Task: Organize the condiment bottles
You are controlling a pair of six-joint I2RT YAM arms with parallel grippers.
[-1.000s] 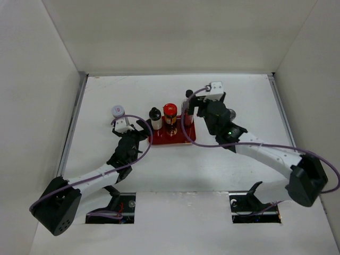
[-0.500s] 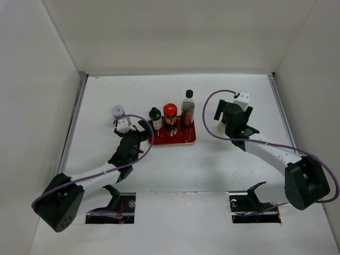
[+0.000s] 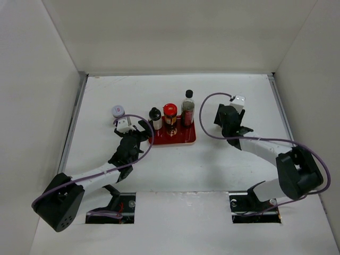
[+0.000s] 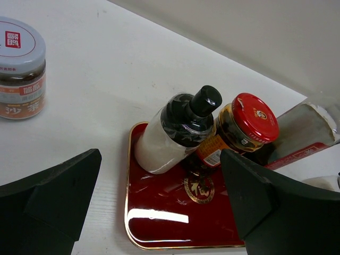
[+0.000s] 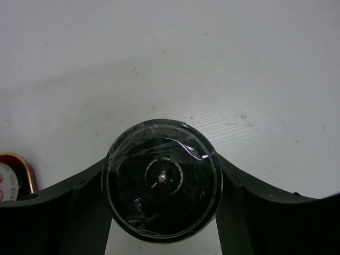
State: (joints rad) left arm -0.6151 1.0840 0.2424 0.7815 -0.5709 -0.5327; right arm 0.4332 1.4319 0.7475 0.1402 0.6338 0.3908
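The space in front of the tall clear bottle [image 3: 186,136] is free. My right gripper goes on carrying the upright short round jar [image 5: 162,179] until the jar is standing in the red tray.
A red tray [image 3: 183,139] [image 4: 159,223] holds a small white black-capped bottle [image 3: 155,118] [image 4: 159,149], a red-lidded brown jar [image 3: 170,112] [image 4: 249,119] and a tall clear dark-filled bottle [image 3: 187,109] [image 4: 308,127]. A short silver-lidded jar [image 3: 118,111] [image 4: 21,69] stands on the table left of the tray. My left gripper [image 3: 139,133] [image 4: 161,159] hovers open at the tray's near left corner, holding nothing. My right gripper [image 3: 232,119] [image 5: 162,175] points straight down right of the tray, its fingers against both sides of a short round jar [image 5: 162,180] with a dark glossy top. The arm hides that jar in the top view.
White walls enclose the table on the left, back and right. The tray's right edge [image 5: 16,175] shows at the left of the right wrist view. Two cut-outs [image 3: 111,207] lie at the table's near edge by the arm bases.
My right gripper has left the tall bottle on the tray, swung right and come down over the short jar, its fingers narrowing onto it. The left arm has hardly moved.
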